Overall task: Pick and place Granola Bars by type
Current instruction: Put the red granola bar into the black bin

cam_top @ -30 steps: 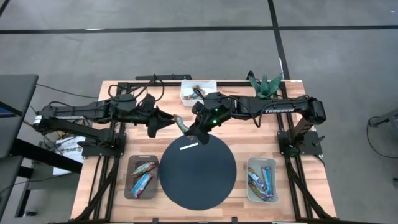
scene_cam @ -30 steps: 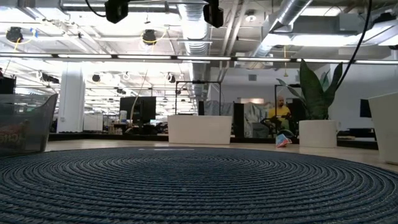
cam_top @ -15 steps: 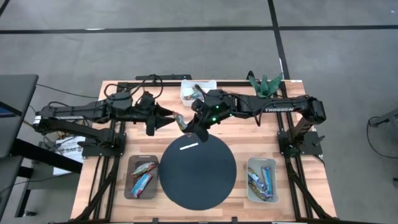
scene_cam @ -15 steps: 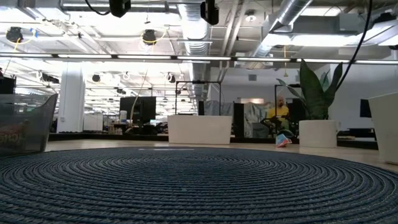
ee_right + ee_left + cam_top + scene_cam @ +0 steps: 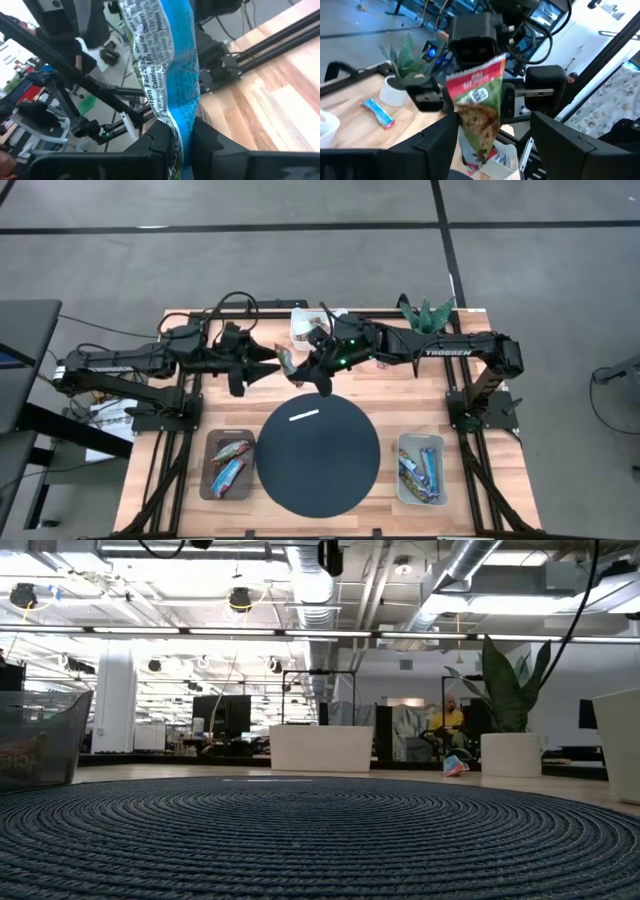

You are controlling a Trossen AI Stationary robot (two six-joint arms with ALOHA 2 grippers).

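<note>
The granola bar in my right gripper point(image 5: 286, 360) should be taken to the dark bin by my left gripper before my right gripper gets the loose blue bar point(image 5: 455, 766).
A green and blue wrapped granola bar point(image 5: 288, 363) point(image 5: 477, 100) point(image 5: 170, 65) hangs in the air between my two grippers, above the table's far middle. My right gripper point(image 5: 312, 368) point(image 5: 182, 135) is shut on it. My left gripper point(image 5: 262, 366) point(image 5: 492, 145) is open, with a finger on either side of the bar, whose free end is the upper one. More bars lie in the left bin point(image 5: 228, 465), the right bin point(image 5: 421, 468) and the far white bin point(image 5: 318, 325). My right gripper pinches the granola bar between its two fingers at one end point(image 5: 177, 117), which is the lower end point(image 5: 476, 75) in the left wrist view. The fingers come from the table's right side. The bar is lifted clear and reaches toward my left gripper.
A dark round mat point(image 5: 318, 458) with a short white strip point(image 5: 303, 415) fills the table's near middle. A green plant point(image 5: 425, 312) in a white pot point(image 5: 395, 92) stands at the far right. A loose blue bar point(image 5: 379, 112) lies near it.
Both grippers have moved up and toward the table's far edge, away from the mat. The bar has gone with them in the right gripper's hold. In the low view the grippers have climbed almost out of the picture's top.
</note>
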